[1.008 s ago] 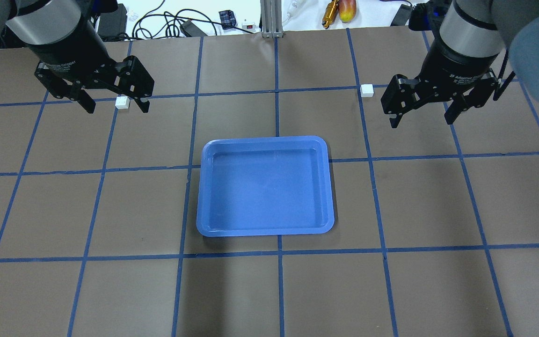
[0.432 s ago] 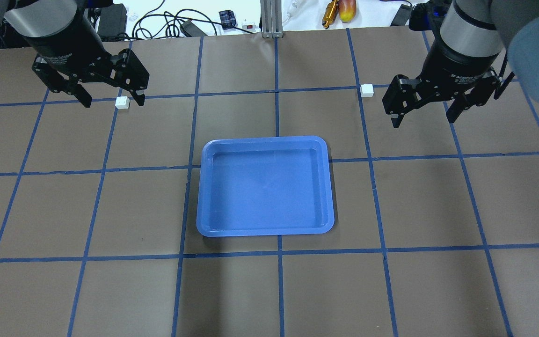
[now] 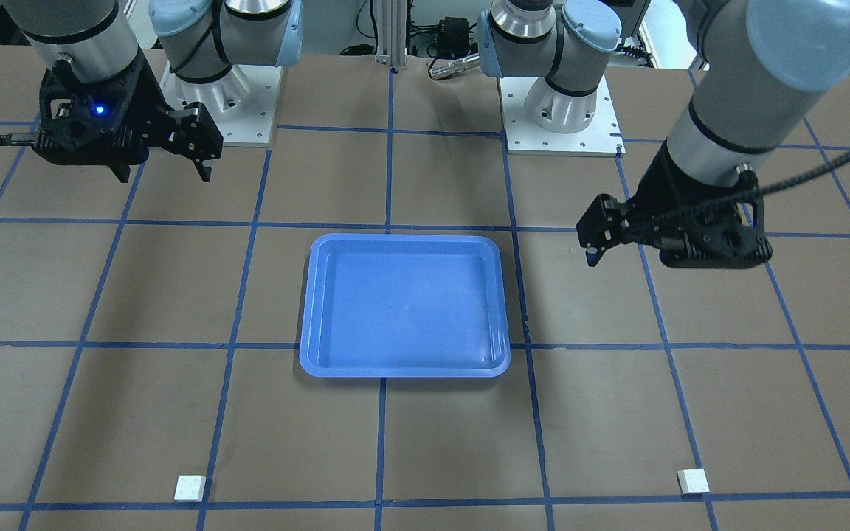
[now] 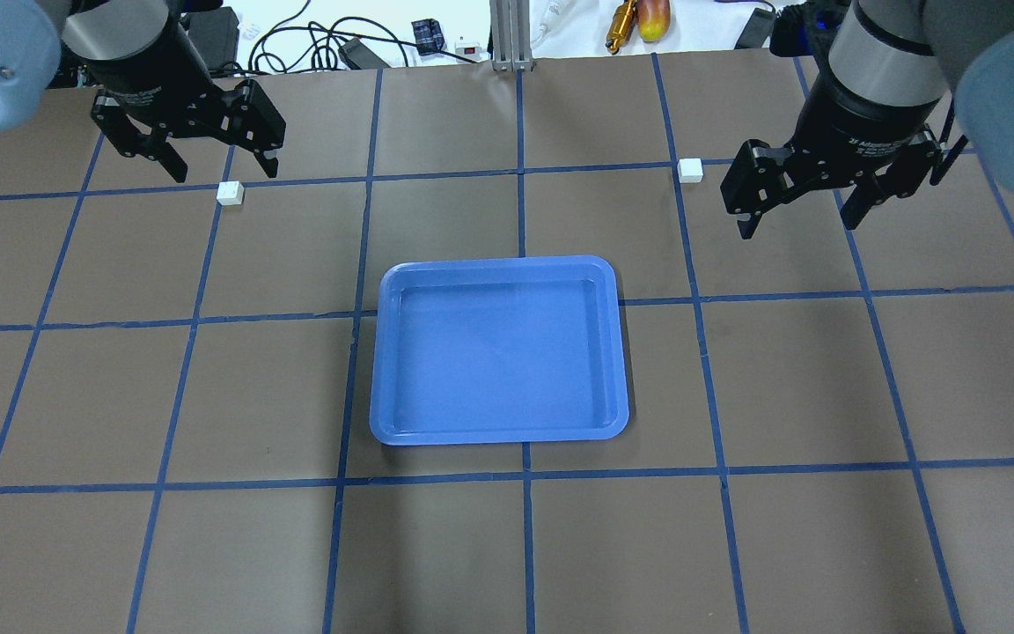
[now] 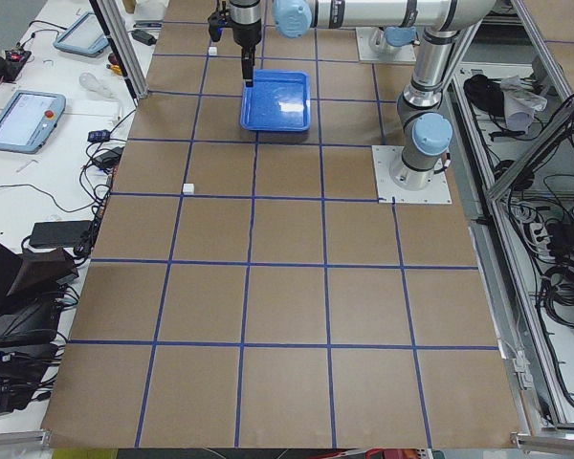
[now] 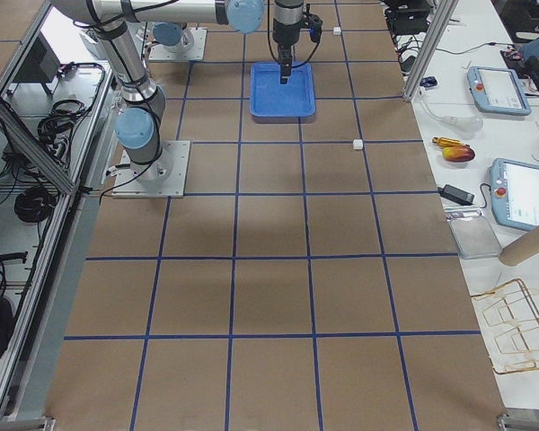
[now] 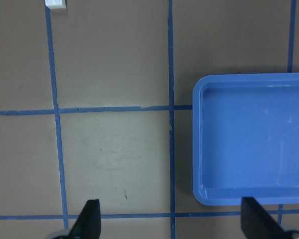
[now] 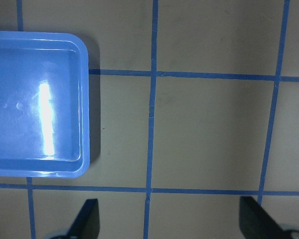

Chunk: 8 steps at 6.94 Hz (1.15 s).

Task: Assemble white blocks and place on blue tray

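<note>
My left gripper is moving toward the white block (image 3: 693, 481) on its side, and the block's sides (image 7: 55, 4) lie free and square to the open fingers. The gripper should keep going until its fingers are around the block.
The blue tray (image 4: 500, 350) lies empty at the table's middle. One white block (image 4: 230, 193) sits on a tape line at the far left, and the other white block (image 4: 690, 170) sits at the far right. My left gripper (image 4: 225, 173) hangs open and empty above the table, to the left of the tray and well short of the left block. In the left wrist view that block (image 7: 56, 3) shows at the top left edge and the tray (image 7: 249, 139) at the right. My right gripper (image 4: 796, 227) hangs open and empty, to the right of the right block. The right wrist view shows only the tray (image 8: 35, 99), no block.
The table is brown paper with a blue tape grid (image 4: 525, 475). Cables and small tools (image 4: 639, 19) lie beyond the far edge. The two arm bases (image 3: 558, 110) stand at the robot's side of the table.
My left gripper has moved down and toward the far edge, so the left block now shows clear of it. My right gripper has barely shifted. Both stay open.
</note>
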{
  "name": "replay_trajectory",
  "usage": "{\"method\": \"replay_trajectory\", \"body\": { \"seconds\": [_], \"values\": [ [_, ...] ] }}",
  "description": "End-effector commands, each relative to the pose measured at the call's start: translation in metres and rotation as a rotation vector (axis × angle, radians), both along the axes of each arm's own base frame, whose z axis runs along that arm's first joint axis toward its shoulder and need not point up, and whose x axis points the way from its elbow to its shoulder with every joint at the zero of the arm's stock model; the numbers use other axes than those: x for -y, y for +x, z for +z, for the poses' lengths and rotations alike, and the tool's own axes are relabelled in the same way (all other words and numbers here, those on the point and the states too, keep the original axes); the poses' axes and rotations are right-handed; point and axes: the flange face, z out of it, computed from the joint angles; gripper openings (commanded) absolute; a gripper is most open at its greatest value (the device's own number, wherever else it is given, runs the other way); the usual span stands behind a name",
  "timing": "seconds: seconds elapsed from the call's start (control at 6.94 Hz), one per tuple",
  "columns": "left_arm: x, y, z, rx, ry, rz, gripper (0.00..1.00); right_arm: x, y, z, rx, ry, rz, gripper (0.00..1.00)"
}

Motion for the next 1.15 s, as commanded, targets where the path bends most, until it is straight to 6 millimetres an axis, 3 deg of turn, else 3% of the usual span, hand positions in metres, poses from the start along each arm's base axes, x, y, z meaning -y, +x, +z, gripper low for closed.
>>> {"method": "replay_trajectory", "body": {
  "seconds": [0.0, 0.29, 0.43, 0.58, 0.86, 1.01],
  "values": [
    [0.057, 0.033, -0.063, 0.006, -0.011, 0.036, 1.00, 0.000, 0.000, 0.001, 0.000, -0.003, 0.000, 1.00],
    [0.122, 0.085, -0.111, 0.078, -0.036, 0.027, 1.00, 0.000, 0.000, 0.000, 0.000, -0.002, 0.000, 1.00],
    [0.139, 0.097, -0.143, 0.084, -0.014, -0.040, 1.00, 0.001, 0.000, 0.000, 0.000, -0.003, 0.000, 1.00],
    [0.158, 0.124, -0.173, 0.108, -0.050, -0.019, 1.00, 0.000, -0.001, 0.001, 0.001, -0.005, -0.003, 1.00],
    [0.166, 0.145, -0.210, 0.098, -0.016, -0.032, 1.00, 0.005, -0.007, -0.001, 0.006, -0.008, 0.038, 1.00],
    [0.173, 0.150, -0.214, 0.099, -0.017, -0.043, 1.00, 0.013, -0.018, 0.000, 0.017, -0.039, 0.220, 1.00]
  ]
}}
